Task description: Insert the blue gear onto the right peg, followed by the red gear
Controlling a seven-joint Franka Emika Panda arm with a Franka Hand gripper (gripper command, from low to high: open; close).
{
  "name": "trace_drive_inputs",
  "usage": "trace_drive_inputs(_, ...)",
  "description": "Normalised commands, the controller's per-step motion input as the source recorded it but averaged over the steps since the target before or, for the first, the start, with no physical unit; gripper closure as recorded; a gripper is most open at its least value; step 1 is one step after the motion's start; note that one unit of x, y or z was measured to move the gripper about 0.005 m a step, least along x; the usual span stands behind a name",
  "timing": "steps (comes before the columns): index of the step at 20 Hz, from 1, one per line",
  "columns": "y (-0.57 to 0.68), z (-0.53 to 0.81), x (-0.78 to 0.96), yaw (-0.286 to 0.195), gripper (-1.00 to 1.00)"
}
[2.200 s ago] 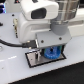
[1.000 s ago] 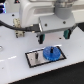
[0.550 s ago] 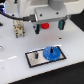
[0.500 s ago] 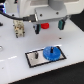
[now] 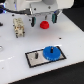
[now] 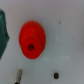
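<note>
My gripper will leave blue teeth showing when it lowers the red gear (image 5: 45, 26) over them, because the blue gear (image 5: 52, 53) looks wider than the red gear.
The blue gear (image 5: 50, 52) lies flat on the right end of the black-framed plate (image 5: 31, 62). It covers the spot of the right peg, and that peg shows through the gear's centre hole. The plate's other peg (image 5: 36, 55) stands bare at the left end. Farther back on the white table sits the red gear (image 5: 44, 24). It lies left of the middle of the wrist view as a red disc with a dark centre hole (image 6: 32, 40). My gripper (image 5: 44, 20) hangs just above the red gear, open, with one dark finger on each side and nothing held.
A beige blocky fixture (image 5: 19, 26) stands at the back on the exterior view's left. A teal object (image 6: 4, 30) shows at the wrist view's edge. Two small marks (image 6: 19, 75) (image 6: 56, 76) lie on the table near the red gear.
The gripper has risen off the blue gear, left it on the plate, and moved back over the red gear. The blue gear has not moved since.
</note>
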Motion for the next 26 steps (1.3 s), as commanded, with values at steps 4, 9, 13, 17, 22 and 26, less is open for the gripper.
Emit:
trace_drive_inputs(4,0.27,-0.21,-0.45,0.0,-1.0)
trace_drive_inputs(9,0.27,-0.22,-0.26,0.0,-1.0)
trace_drive_inputs(13,0.19,-0.31,-0.36,0.0,-1.0)
trace_drive_inputs(17,0.05,-0.34,-0.33,0.0,-1.0)
trace_drive_inputs(22,0.07,-0.32,-0.25,0.0,-1.0)
trace_drive_inputs(26,0.1,-0.16,-0.17,0.0,1.0)
